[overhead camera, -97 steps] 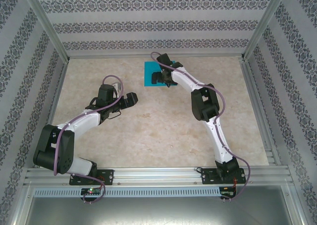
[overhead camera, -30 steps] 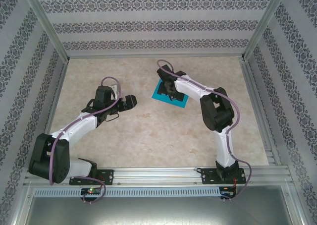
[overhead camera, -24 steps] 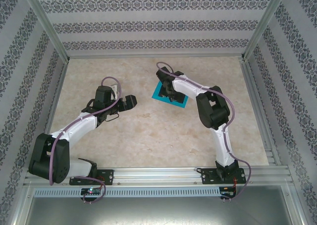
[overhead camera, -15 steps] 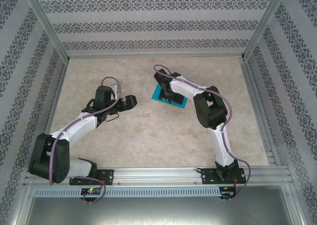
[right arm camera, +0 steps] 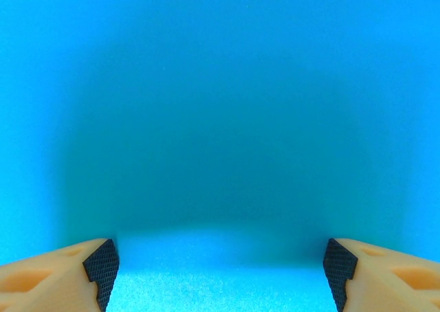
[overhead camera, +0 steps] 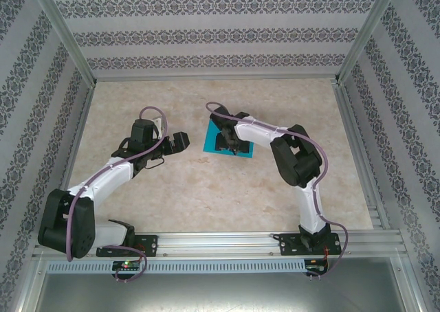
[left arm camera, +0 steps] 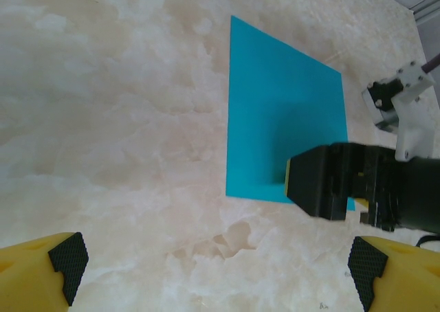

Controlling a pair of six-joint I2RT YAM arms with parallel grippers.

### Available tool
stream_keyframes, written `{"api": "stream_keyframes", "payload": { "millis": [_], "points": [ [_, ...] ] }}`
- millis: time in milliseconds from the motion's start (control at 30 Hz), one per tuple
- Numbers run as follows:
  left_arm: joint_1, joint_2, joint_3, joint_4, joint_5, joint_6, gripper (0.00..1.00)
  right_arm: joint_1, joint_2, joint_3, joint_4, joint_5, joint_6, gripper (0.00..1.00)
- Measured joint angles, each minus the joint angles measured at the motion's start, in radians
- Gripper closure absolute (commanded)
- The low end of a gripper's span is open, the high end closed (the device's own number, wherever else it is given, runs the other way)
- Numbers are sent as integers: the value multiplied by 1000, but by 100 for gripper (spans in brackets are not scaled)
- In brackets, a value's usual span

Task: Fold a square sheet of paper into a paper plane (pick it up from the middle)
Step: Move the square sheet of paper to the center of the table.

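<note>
The sheet (left arm camera: 283, 116) still lies a little beyond the table's center, so my right gripper should next slide it back toward my base with the fingers open, without pinching the paper.
The square sheet of paper (overhead camera: 209, 141) lies flat on the marble table, teal-blue and unfolded. My right gripper (overhead camera: 229, 144) points down onto its middle and hides the centre in the top view. In the right wrist view the paper (right arm camera: 220, 106) spans the whole frame, and the right gripper (right arm camera: 220, 265) is open, its pads wide apart on the sheet. My left gripper (overhead camera: 180, 141) hovers just left of the sheet, open with nothing in it. In the left wrist view the paper (left arm camera: 282, 106) lies ahead of the left gripper (left arm camera: 216, 258), with the right arm's black finger (left arm camera: 330, 181) on its near edge.
Bare marble table (overhead camera: 172, 181) lies around the sheet. An aluminium frame (overhead camera: 206, 75) and patterned walls close in the back and sides. The right arm's elbow (overhead camera: 295, 157) bends to the right of the sheet.
The right gripper has slid the paper from the back of the table toward the middle, turning it on the way. The left arm has hardly moved.
</note>
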Motion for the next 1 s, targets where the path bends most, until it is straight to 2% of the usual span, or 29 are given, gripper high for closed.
{"api": "stream_keyframes", "payload": {
  "millis": [533,833,1000],
  "points": [
    [0,-98,-36,-80,-4,3,0,191,-188,-288,126,-28,-79,18],
    [0,-191,-83,-155,-5,4,0,257,-282,-384,84,-57,-9,16],
    [0,-230,-89,-179,-2,4,0,244,-336,-382,74,-51,42,13]
  ]
}}
